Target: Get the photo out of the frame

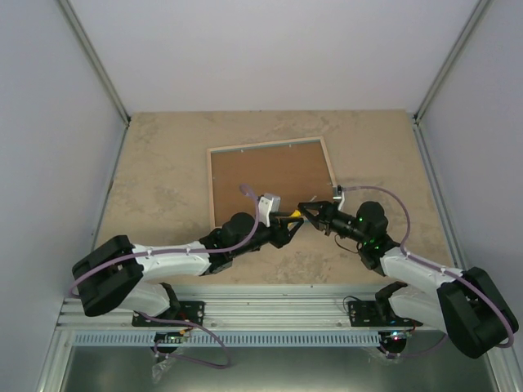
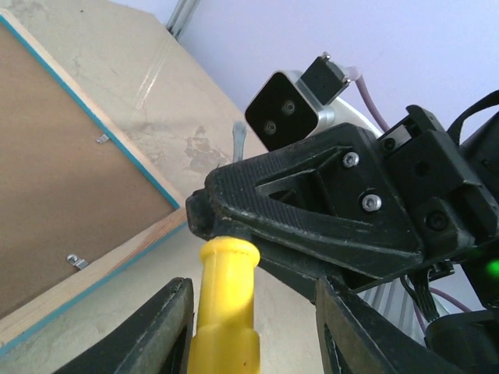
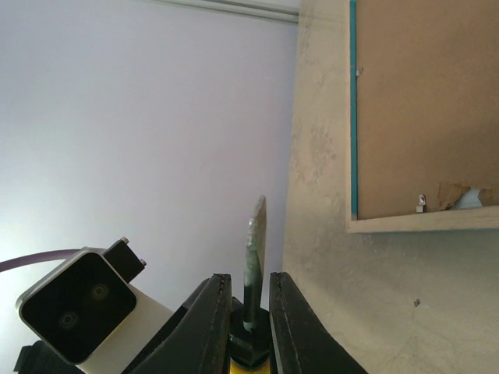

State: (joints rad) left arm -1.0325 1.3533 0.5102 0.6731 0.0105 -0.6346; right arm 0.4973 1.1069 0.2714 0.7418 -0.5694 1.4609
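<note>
The tool's collar (image 3: 249, 336) is in my closed right gripper, so my left gripper should grab the yellow handle. That will free my right gripper to keep the wood rim (image 1: 328, 166) steady.
The frame (image 1: 270, 144) lies face down, its pale wood rim up and a turquoise edge showing (image 2: 117, 140) (image 3: 352, 117). The brown backing board (image 1: 270, 184) fills it, so the photo is hidden. Both grippers meet in the air by the right half of the frame's near edge. My right gripper (image 1: 307, 210) (image 3: 249, 312) is shut on the collar of a yellow-handled flat-blade tool, and its grey blade (image 3: 254, 249) points out past the fingertips. My left gripper (image 1: 291, 219) (image 2: 253, 327) is open around the yellow handle (image 2: 226, 304), with a gap on only one side.
Small metal clips (image 2: 76, 262) (image 3: 421, 204) hold the backing board in the rim. The board is torn near one corner (image 3: 460, 195). The frame sits on a beige stone-patterned tabletop (image 1: 163, 180) between white walls, with an aluminium rail at the near edge (image 1: 270, 314).
</note>
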